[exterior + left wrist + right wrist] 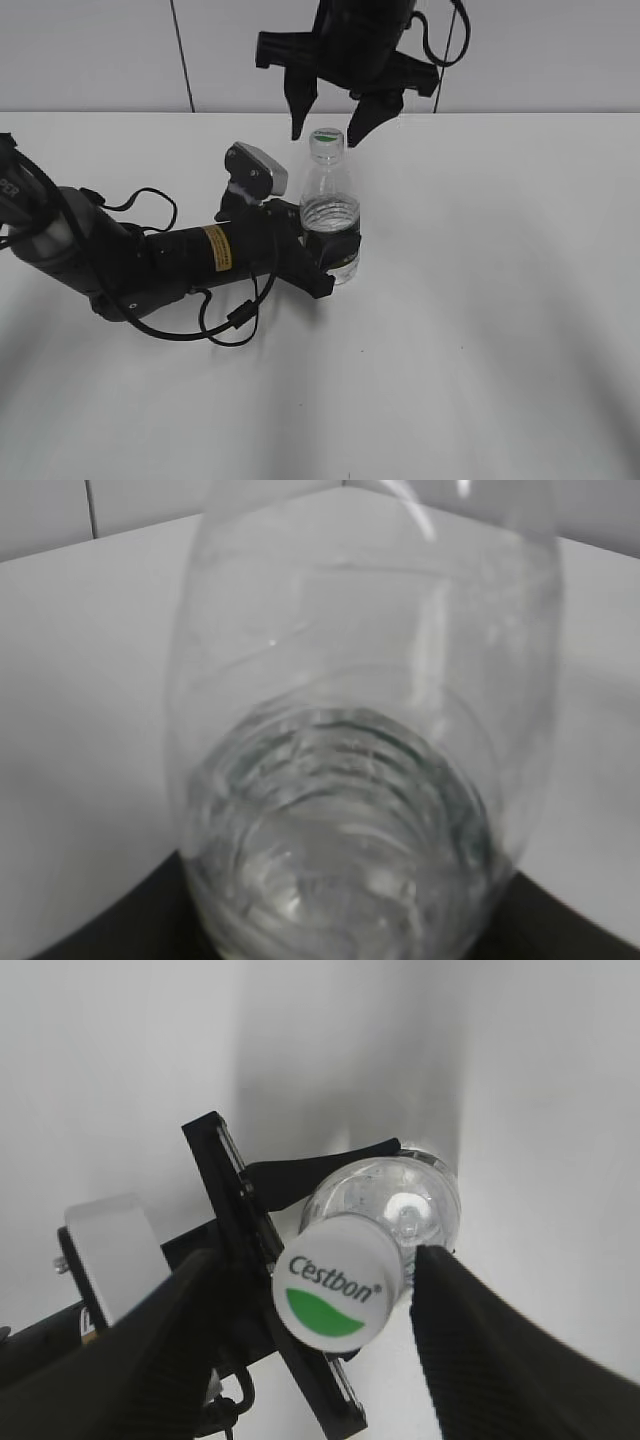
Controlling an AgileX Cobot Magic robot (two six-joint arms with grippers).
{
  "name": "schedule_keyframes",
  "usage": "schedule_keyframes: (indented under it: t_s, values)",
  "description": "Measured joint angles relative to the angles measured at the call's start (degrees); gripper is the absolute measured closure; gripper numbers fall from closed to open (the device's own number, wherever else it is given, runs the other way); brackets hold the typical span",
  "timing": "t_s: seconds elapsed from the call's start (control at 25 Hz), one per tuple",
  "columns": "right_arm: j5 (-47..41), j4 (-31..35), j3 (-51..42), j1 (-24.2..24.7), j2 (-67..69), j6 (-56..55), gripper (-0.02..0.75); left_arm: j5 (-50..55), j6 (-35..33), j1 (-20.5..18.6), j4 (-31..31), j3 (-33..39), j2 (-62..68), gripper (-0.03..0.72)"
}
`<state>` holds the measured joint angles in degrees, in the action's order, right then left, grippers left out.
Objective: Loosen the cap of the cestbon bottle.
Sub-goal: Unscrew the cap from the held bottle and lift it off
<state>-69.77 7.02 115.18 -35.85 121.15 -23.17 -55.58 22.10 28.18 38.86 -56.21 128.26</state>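
Observation:
The white cap (327, 144) alone will twist off and come free when I turn it, because my left gripper is holding the bottle's lower body (334, 248) tightly.
The cestbon bottle (330, 215) stands upright on the white table, clear and ribbed, with a dark gripper finger low on its body. My left gripper (325, 255) is shut on the bottle's lower body; the left wrist view is filled by the clear bottle (360, 740). The white cap (327, 141) with its green mark tops the bottle. My right gripper (330, 130) hangs open above it, one finger on each side, apart from the cap. From above, the right wrist view shows the cap (338, 1290) between the open fingers (315, 1295).
The left arm (150, 260) lies low across the table's left side with a looping black cable (235, 320). The white table (480, 330) ends at a grey wall behind.

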Motion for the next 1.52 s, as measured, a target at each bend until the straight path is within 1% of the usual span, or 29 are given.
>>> schedule_keyframes:
  t_s: [0.24,0.48,0.72,0.88,1.04,1.28,1.52]
  values:
    - [0.0,0.4,0.0,0.0,1.9,-0.6,0.281,0.0,0.0,0.0,0.0,0.0,0.0,0.328]
    - [-0.2,0.0,0.0,0.0,1.9,-0.7,0.384,0.0,0.0,0.0,-0.2,0.0,0.0,0.328]
    - [-0.3,-0.2,0.0,0.0,1.9,-0.4,0.418,0.1,0.0,0.0,-0.2,0.0,0.0,0.33]
    - [-0.4,-0.2,0.0,0.0,1.9,2.7,0.418,0.2,0.0,0.0,-0.2,0.0,0.0,0.331]
    - [-0.4,-0.1,0.0,0.0,1.9,12.9,0.42,0.2,0.0,0.0,-0.1,0.0,0.0,0.334]
    - [-0.3,0.5,0.0,0.0,1.9,32.7,0.423,0.2,0.0,0.0,0.0,0.0,0.0,0.335]
    - [-0.3,0.8,0.0,0.0,1.9,46.5,0.426,0.1,0.0,0.0,0.9,0.0,0.0,0.335]
